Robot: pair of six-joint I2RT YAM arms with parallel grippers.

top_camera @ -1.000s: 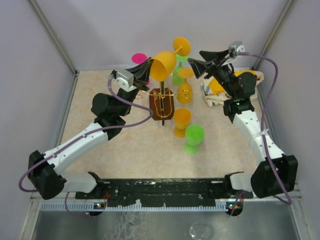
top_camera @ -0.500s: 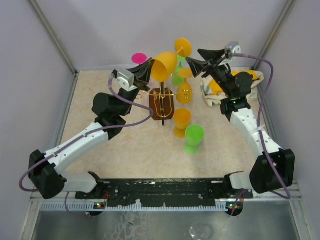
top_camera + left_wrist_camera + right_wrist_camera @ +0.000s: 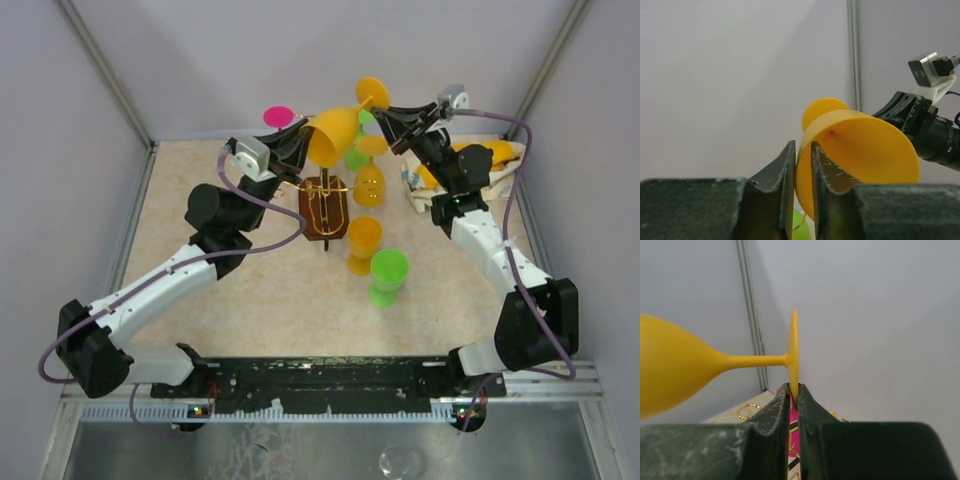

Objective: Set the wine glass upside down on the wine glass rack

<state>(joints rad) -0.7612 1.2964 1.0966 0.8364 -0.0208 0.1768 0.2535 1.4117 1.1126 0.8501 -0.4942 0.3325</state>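
Observation:
The yellow wine glass is held by its rim [image 3: 315,127] in my left gripper, so my right gripper should keep hold of the wine glass's foot while my left gripper moves to the wine glass's stem [image 3: 362,104].
A yellow wine glass [image 3: 335,135] hangs sideways in the air above the wine glass rack [image 3: 325,205], a gold wire stand on a dark wooden base. My right gripper [image 3: 388,112] is shut on the edge of the glass's foot [image 3: 793,350], with the stem and bowl [image 3: 670,370] reaching left. My left gripper [image 3: 303,148] straddles the bowl's rim [image 3: 865,150], one finger inside and one outside. Its jaws stand slightly parted round the thin wall, with the left gripper [image 3: 802,145] barely open.
On the rack hang a yellow glass [image 3: 370,182], a green glass [image 3: 355,157] and a pink one [image 3: 280,117]. A yellow glass [image 3: 362,243] and a green glass [image 3: 388,275] stand on the table in front. A cloth bag [image 3: 470,175] lies at the right.
My right gripper has moved left to the glass's foot and shut on it. My left jaws have eased apart on the rim. The glass has tipped slightly right.

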